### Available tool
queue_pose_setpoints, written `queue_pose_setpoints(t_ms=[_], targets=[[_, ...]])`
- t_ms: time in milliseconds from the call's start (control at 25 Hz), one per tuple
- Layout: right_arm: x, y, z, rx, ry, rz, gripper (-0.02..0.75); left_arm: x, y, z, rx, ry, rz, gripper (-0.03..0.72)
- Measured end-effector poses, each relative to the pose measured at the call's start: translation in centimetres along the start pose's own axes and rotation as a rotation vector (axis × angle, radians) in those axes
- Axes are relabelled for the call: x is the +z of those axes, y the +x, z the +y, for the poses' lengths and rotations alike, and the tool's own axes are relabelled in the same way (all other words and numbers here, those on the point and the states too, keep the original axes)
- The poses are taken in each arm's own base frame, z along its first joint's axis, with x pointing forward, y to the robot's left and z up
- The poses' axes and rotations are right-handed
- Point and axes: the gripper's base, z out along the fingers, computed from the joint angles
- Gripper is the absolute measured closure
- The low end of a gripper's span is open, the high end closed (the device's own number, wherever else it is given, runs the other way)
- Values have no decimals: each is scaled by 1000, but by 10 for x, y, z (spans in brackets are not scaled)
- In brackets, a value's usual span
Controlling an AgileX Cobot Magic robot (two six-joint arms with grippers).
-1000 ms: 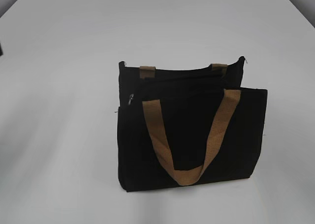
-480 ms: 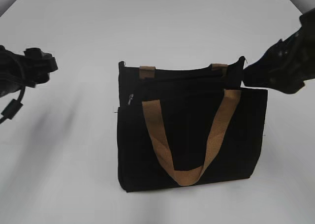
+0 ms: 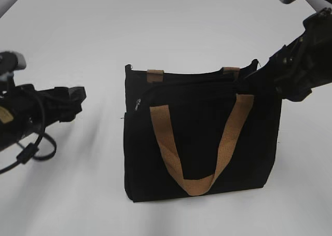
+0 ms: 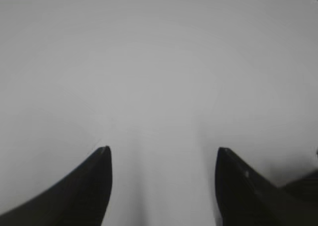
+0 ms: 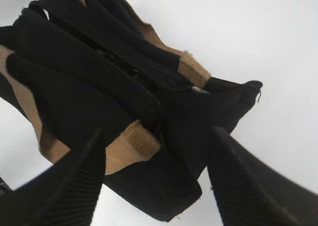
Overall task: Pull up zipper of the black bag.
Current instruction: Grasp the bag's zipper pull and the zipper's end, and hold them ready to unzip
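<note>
I expect the silver zipper pull [image 3: 137,105] to run to the zipper's far end and close the zipper's toothed edges [image 5: 124,67] when I pull it, because those edges are wide open along the top of the bag.
The black bag [image 3: 202,142] stands upright on the white table, its tan front handle [image 3: 193,183] hanging down the front panel. The small silver zipper pull [image 3: 138,105] sits at the left end of the top track. My right gripper [image 3: 255,79] is open and empty at the bag's top right corner. In the right wrist view its jaws [image 5: 158,132] straddle that end of the bag [image 5: 79,102], with the black zipper track [image 5: 126,74] running away from them. My left gripper [image 3: 79,97] is open and empty, left of the bag and apart from it. The left wrist view shows its jaws [image 4: 161,149] over bare table.
The white table [image 3: 171,28] surrounds the bag on all sides. The bag's rear tan strap tabs [image 3: 155,75] stick up at its back edge. A black cable [image 3: 31,153] loops under the left arm.
Both arms have come into view from the sides. The left gripper has moved right toward the bag. The right gripper has moved down and left to the bag's top right corner. The bag has not moved.
</note>
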Motion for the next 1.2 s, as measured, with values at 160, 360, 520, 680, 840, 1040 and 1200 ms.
queue_pose_setpoints(t_ms=[160, 360, 520, 680, 840, 1040, 1200], targets=[[0, 0, 0, 0, 0, 0, 240, -26, 25, -2, 65, 148, -61, 196], [0, 0, 0, -1, 1, -1, 240, -44, 40, -14, 175, 352, -95, 196], [0, 0, 0, -1, 1, -1, 240, -40, 46, -24, 235, 457, -76, 198], [0, 0, 0, -1, 1, -1, 240, -31, 51, -33, 285, 543, -54, 198], [0, 0, 0, -1, 2, -2, 240, -18, 55, -40, 321, 604, -36, 198], [0, 0, 0, -1, 2, -2, 240, 1, 58, -44, 339, 606, -2, 204], [0, 0, 0, -1, 2, -2, 240, 14, 55, -45, 337, 589, -9, 265]])
